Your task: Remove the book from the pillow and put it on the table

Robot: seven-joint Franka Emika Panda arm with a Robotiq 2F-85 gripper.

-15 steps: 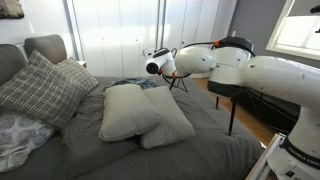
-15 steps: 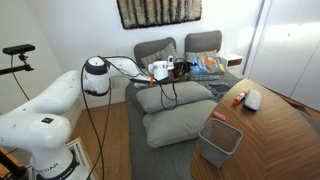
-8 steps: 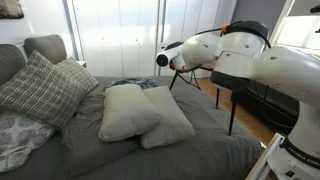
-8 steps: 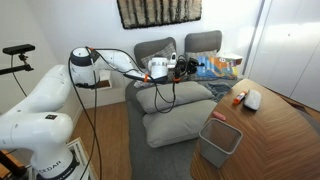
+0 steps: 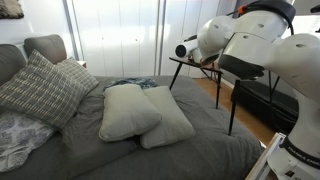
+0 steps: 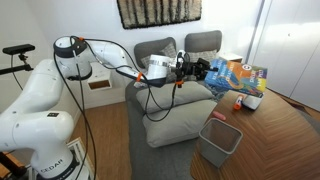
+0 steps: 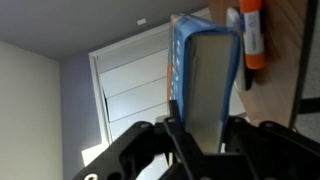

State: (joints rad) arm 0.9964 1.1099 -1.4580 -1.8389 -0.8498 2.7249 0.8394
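The orange and white objects are under the book, so the robot's gripper should move the book beyond them to the open part of the table before it lowers the book.
My gripper is shut on the small blue book with yellow-orange marks and holds it in the air by the far end of the reddish-brown table. In the wrist view the book stands upright between the jaws, with the table top behind it. In the exterior view from the bed's side, the gripper is above the table; the book is hidden there. The flatter light-grey pillow lies bare on the bed.
A plumper pillow overlaps the flat one. A checked cushion and teal cloth lie on the bed. On the table are an orange object and a white one. A grey bin stands on the table.
The arm has swung from above the bed toward the table, carrying the book with it. The pillows have not moved.
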